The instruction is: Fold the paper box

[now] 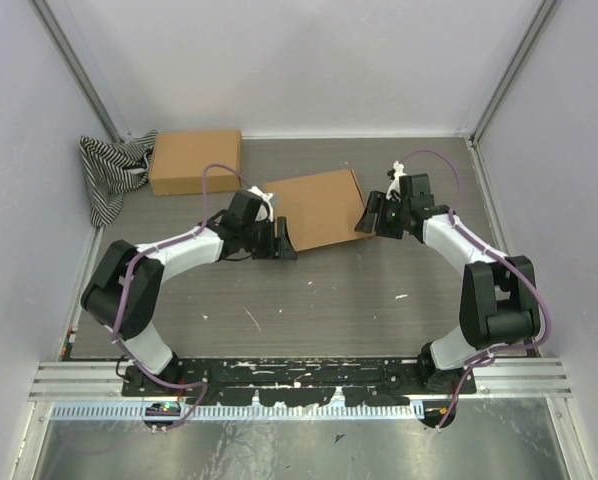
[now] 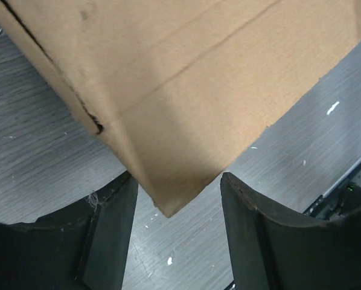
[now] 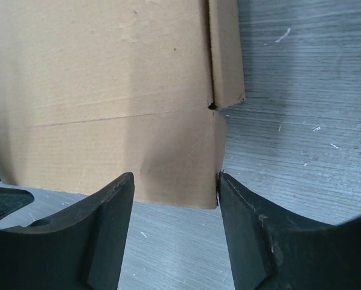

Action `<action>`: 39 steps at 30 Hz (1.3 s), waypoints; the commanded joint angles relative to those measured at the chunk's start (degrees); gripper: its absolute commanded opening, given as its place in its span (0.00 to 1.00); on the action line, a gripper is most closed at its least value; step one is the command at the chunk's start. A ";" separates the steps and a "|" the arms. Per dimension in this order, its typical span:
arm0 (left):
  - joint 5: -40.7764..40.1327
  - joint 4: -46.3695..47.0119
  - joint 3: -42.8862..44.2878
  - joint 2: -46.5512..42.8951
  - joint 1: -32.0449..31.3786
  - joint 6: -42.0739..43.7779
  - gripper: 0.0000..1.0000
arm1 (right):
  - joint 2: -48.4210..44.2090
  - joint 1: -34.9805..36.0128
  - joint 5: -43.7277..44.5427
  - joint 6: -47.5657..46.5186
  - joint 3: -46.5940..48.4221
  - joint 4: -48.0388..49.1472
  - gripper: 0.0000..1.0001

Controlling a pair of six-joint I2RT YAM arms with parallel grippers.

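The paper box is lying crooked, with its near edge slanting (image 1: pixel 334 243) between my grippers, so my left gripper needs to move left and straighten the box from its near corner (image 2: pixel 170 199) first.
The paper box (image 1: pixel 319 208) is a brown cardboard box with its side walls folded up, lying on the grey table, mid-back. My left gripper (image 1: pixel 282 240) sits at its near-left corner. In the left wrist view that corner of the box (image 2: pixel 186 90) pokes down between the spread jaws of the gripper (image 2: pixel 177 199), and neither finger touches it. My right gripper (image 1: pixel 371 215) is at the box's right edge. In the right wrist view a flap of the box (image 3: pixel 108 90) lies between the open jaws of the gripper (image 3: pixel 175 187), with the right finger (image 3: pixel 259 235) against the flap's corner.
A second brown box (image 1: pixel 195 161), assembled, stands at the back left beside a black-and-white striped cloth (image 1: pixel 114 170). Grey walls close in the table on three sides. A metal rail (image 1: pixel 299 378) carries the arm bases along the near edge.
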 commanded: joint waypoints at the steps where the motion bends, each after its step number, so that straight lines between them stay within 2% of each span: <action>1: 2.72 -1.47 3.60 -5.01 -0.27 1.17 0.63 | -5.06 0.40 -3.44 0.28 0.86 0.42 0.62; 10: 3.52 -5.93 5.43 -5.54 0.88 2.81 0.62 | -5.90 1.54 -4.24 1.09 0.80 -0.30 0.61; 19: 4.78 -9.91 5.35 -3.90 1.66 4.20 0.62 | -3.41 3.39 2.47 0.80 1.21 -2.34 0.58; 24: 2.16 -16.60 7.25 -4.51 1.62 6.26 0.62 | -4.27 3.73 6.34 -0.10 2.17 -4.91 0.57; 33: -4.87 -22.86 9.16 -7.07 1.66 7.42 0.66 | -4.99 3.81 7.56 -0.33 3.13 -6.10 0.58; 39: -7.48 -20.61 8.55 -11.53 2.19 5.71 0.71 | -6.35 3.80 7.76 -0.40 4.72 -6.83 0.64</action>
